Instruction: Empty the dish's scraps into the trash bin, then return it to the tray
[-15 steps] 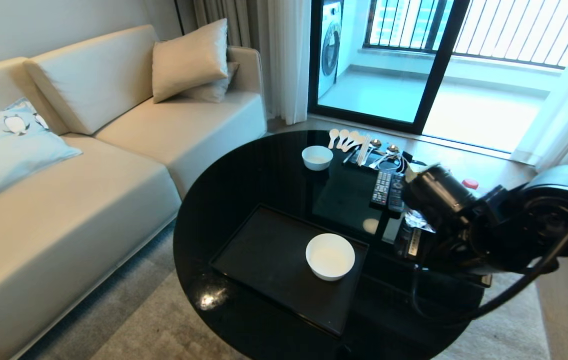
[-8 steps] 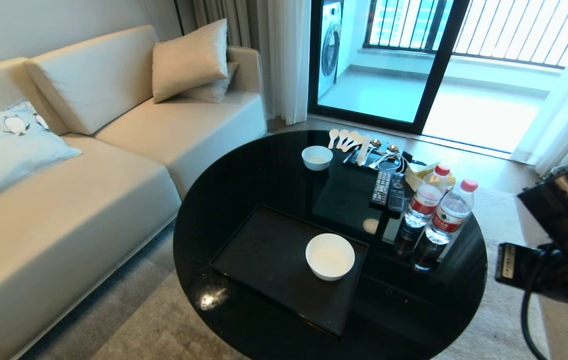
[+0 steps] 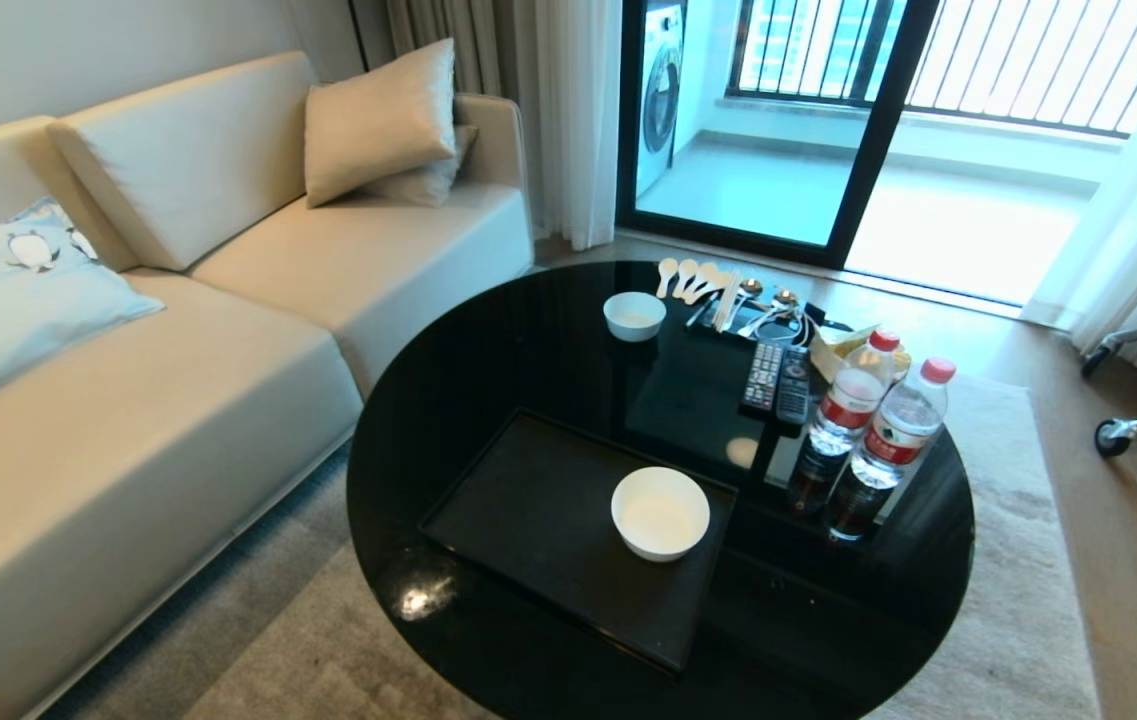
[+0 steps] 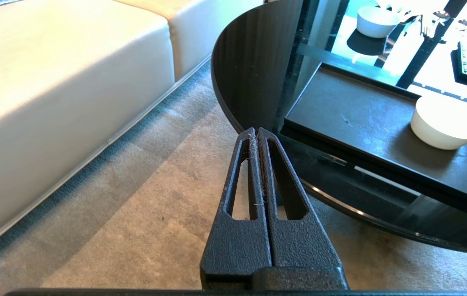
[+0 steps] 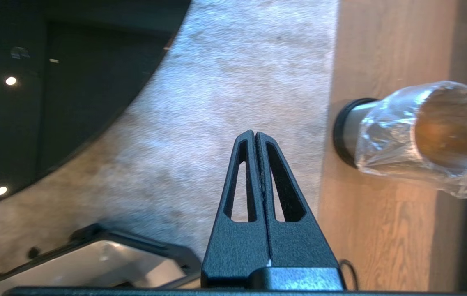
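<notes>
My right gripper should first swing back toward the table, because it is empty and faces the trash bin's side (image 5: 421, 133) while the dish (image 3: 660, 514) stands on the tray.
The dish (image 3: 660, 513), a deep white bowl, stands upright on the right part of the black tray (image 3: 528, 520) on the round black table; the same dish (image 4: 447, 122) shows on the tray (image 4: 360, 119) in the left wrist view. Its inside looks plain white, with no scraps showing. The trash bin (image 5: 418, 131), metallic with a clear bag over its rim, stands on the wooden floor in the right wrist view. My right gripper (image 5: 255, 133) hangs shut and empty over the rug, apart from the bin. My left gripper (image 4: 256, 130) is shut and empty, low beside the table's edge.
A smaller white bowl (image 3: 634, 315), spoons, two remote controls (image 3: 778, 380) and two water bottles (image 3: 873, 430) occupy the table's far and right side. A beige sofa (image 3: 128, 380) lies to the left. A wheeled stand (image 3: 1128, 430) sits at the right on the wooden floor.
My right arm, which covered the bottles on the table's right side, has swung away to the right and left the head view. The dish and tray have not moved.
</notes>
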Tool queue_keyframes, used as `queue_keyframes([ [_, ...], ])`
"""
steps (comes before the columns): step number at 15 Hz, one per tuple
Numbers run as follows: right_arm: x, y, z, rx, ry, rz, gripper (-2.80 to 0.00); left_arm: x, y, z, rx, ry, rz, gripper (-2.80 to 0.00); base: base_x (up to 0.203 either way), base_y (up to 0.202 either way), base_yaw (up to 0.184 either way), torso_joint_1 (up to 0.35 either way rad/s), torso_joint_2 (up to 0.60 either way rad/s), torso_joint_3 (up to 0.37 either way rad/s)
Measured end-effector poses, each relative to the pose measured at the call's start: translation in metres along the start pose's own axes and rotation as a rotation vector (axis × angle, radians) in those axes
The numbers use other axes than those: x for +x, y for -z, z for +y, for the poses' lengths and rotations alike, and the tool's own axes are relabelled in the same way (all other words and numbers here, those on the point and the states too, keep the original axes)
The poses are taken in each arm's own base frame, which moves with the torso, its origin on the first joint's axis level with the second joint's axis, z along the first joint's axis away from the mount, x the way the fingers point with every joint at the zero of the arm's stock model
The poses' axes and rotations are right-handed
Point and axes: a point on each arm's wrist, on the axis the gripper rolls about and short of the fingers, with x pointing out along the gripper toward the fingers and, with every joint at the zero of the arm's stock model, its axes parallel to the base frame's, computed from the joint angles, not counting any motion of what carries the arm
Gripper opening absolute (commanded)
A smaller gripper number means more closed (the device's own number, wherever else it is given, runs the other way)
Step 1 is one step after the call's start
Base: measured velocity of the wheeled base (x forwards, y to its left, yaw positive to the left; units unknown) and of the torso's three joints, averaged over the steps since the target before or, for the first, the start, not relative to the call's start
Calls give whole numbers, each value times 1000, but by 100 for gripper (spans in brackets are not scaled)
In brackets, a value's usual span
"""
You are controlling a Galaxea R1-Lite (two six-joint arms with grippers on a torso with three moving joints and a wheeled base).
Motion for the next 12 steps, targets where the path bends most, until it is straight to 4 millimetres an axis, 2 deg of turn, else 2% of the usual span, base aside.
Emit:
queue_keyframes([
  [2,0,23,-12,-13,31,-40,-280,0,0,0,0,0,0,-280,0,0,0,0,0,0],
  [6,18,71,-21,-118,13,-215,-280,0,0,0,0,0,0,-280,0,0,0,0,0,0],
  [8,14,78,-21,-162,-95,-397,-280,0,0,0,0,0,0,-280,0,0,0,0,0,0],
  [12,6,102,-23,-232,-302,-500,-280,0,0,0,0,0,0,-280,0,0,0,0,0,0],
])
